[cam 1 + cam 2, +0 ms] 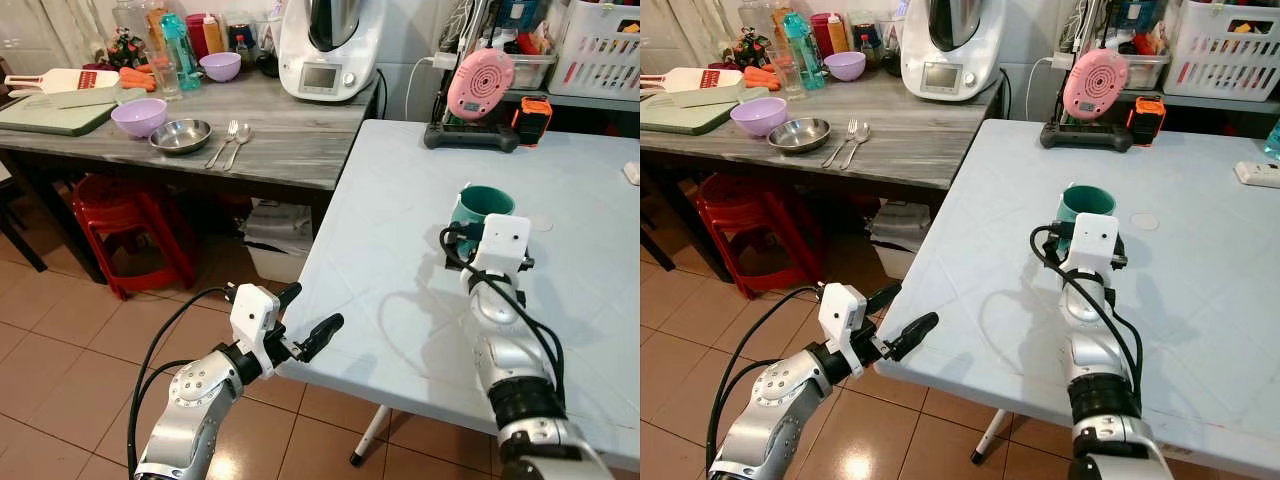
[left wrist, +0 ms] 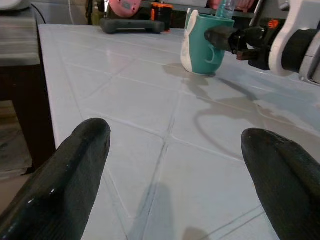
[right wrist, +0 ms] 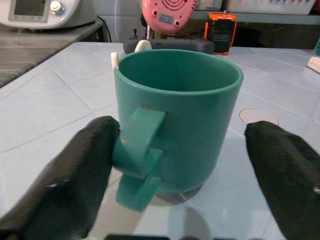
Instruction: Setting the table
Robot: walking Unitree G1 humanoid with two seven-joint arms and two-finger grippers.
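Note:
White tips (image 3: 115, 60) stick up above the teal mug's rim as part of the rabbit on its side, so they will travel along with the mug (image 3: 180, 120) when the robot carries it by its handle.
A teal mug (image 1: 485, 208) with a handle stands upright on the pale blue table (image 1: 400, 300). My right gripper (image 3: 182, 155) is open at the mug's near side, its two black fingers spread either side of the mug's body. One finger (image 3: 85, 170) lies close beside the handle. My left gripper (image 1: 310, 315) is open and holds nothing, hovering at the table's near left edge. On the grey counter at the left lie a fork (image 1: 224, 142) and a spoon (image 1: 238, 140), next to a steel bowl (image 1: 181, 135) and a purple bowl (image 1: 139, 116).
A white kitchen machine (image 1: 326, 50), a second purple bowl (image 1: 220, 66), bottles and a chopping board stand on the counter. A pink fan (image 1: 480, 85) and an orange device (image 1: 531, 118) sit at the table's far edge. A red stool (image 1: 130, 215) stands under the counter.

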